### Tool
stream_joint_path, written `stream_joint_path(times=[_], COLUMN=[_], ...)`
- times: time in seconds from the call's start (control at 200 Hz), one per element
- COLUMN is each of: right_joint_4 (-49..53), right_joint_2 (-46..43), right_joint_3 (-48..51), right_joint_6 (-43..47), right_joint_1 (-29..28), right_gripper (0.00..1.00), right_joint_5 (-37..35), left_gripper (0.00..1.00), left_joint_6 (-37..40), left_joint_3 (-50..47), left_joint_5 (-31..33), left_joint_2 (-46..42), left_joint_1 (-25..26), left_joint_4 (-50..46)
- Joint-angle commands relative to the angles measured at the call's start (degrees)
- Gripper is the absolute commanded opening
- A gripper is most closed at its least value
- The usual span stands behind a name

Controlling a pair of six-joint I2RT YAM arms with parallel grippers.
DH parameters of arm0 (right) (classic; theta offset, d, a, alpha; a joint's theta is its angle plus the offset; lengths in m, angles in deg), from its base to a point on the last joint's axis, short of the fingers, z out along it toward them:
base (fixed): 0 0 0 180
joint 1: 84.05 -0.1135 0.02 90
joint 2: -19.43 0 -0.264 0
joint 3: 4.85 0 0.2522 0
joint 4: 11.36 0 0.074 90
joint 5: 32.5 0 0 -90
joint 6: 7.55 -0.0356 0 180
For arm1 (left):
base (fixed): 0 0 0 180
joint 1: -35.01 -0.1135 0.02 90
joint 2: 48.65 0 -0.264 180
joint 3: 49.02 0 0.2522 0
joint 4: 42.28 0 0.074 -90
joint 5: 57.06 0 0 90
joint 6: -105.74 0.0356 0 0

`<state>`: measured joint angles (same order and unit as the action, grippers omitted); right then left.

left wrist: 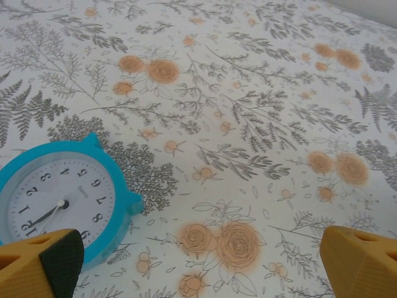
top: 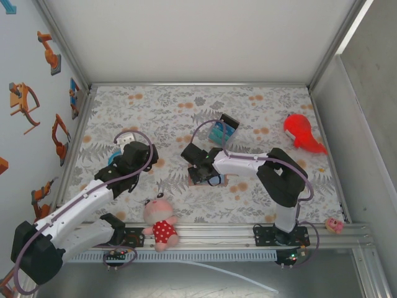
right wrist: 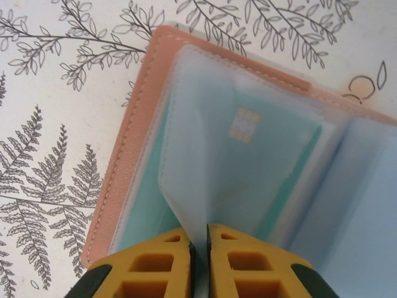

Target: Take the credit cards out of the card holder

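Observation:
The clear sleeve in my right gripper is hanging over the teal credit card point(right wrist: 248, 155), so next I put the sleeve down across the other sleeves point(right wrist: 353, 205) before I reach for the card.
The card holder point(right wrist: 133, 143) lies open on the flowered table cloth, pinkish-tan outside with clear plastic sleeves inside. A teal credit card point(right wrist: 273, 155) with a gold chip sits inside one sleeve. My right gripper point(right wrist: 200, 239) is shut on the edge of a clear sleeve point(right wrist: 205, 180), pinching it into a fold. From above, the right gripper point(top: 201, 171) sits over the card holder point(top: 214, 180) near the table's middle. My left gripper point(left wrist: 198, 261) hangs open over bare cloth, its yellow fingertips point(left wrist: 43, 264) wide apart, and stands at the left point(top: 124, 148).
A blue alarm clock point(left wrist: 62, 205) lies just left of the left gripper. A black, blue and teal striped block point(top: 223, 129) stands behind the card holder. A red toy point(top: 301, 132) lies far right, a plush doll point(top: 160, 220) at the near edge.

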<state>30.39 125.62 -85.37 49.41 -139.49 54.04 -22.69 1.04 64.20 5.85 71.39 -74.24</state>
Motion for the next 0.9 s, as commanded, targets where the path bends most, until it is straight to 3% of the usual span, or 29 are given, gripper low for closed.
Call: stream_joint_path(times=[0.0, 0.411, 0.891], right_joint_4=[0.57, 1.41, 1.11], right_joint_2=[-2.98, -6.16, -9.77], right_joint_3=[0.96, 2.09, 5.74], right_joint_6=[-0.98, -2.03, -4.0], right_joint_1=[0.55, 1.91, 5.03], right_gripper=[0.12, 0.13, 0.25], right_joint_5=[-0.05, -0.31, -0.28], left_gripper=[0.97, 0.97, 0.97], left_joint_6=[3.0, 5.0, 5.53], left_joint_3=[-0.07, 0.29, 1.36], left_joint_5=[-3.13, -6.23, -6.68], left_joint_2=[-0.93, 0.32, 2.86], left_joint_1=[-0.24, -0.19, -0.08], left_joint_4=[2.76, 5.27, 5.79])
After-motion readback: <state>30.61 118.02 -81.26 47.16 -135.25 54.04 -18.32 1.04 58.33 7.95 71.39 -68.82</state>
